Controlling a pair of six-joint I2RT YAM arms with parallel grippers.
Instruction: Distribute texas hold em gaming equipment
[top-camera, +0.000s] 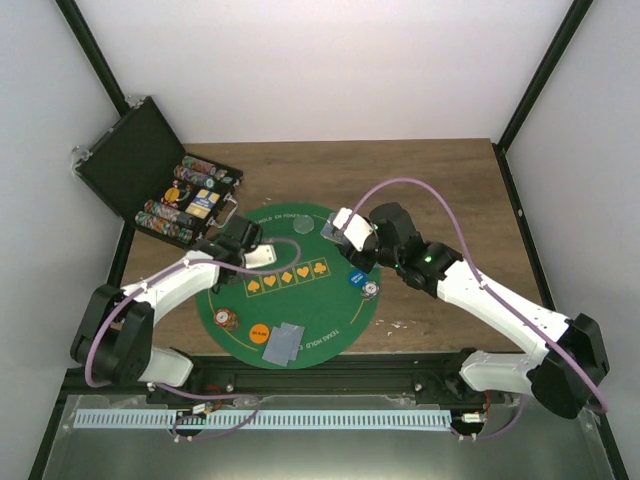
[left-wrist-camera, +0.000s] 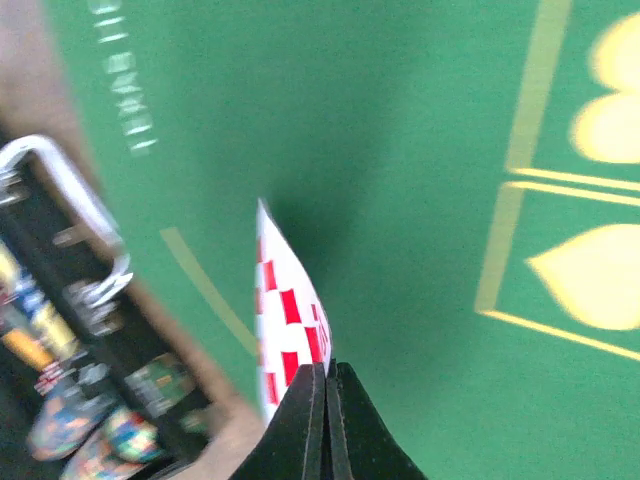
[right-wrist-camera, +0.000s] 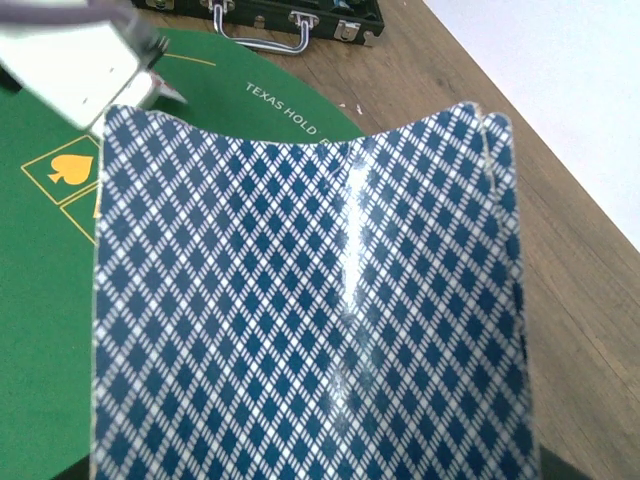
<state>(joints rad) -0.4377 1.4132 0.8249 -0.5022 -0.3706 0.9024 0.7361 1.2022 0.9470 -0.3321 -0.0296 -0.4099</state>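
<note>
The card's red pips (left-wrist-camera: 290, 310) are facing up and the felt (top-camera: 236, 293) next to the spade box is free. My left gripper should go on lowering the card until it lies flat.
My left gripper (top-camera: 256, 256) is shut on a white playing card with red pips (left-wrist-camera: 290, 310), held edge-up over the left part of the green felt mat (top-camera: 320, 300); its jaws (left-wrist-camera: 327, 368) pinch the card's bottom corner. My right gripper (top-camera: 345, 230) holds blue-diamond-backed cards (right-wrist-camera: 300, 300), bent into a curve, which fill the right wrist view and hide its fingers. On the mat lie a blue disc (top-camera: 356, 277), a white disc (top-camera: 370, 290), an orange disc (top-camera: 259, 333), a clear-grey disc (top-camera: 304, 226), a short brownish chip stack (top-camera: 224, 320) and two face-down cards (top-camera: 283, 343).
An open black case (top-camera: 160, 190) with rows of chips stands at the back left, its metal handle (left-wrist-camera: 70, 190) facing the mat. Brown tabletop (top-camera: 440, 200) surrounds the mat. Black frame posts rise at both back corners.
</note>
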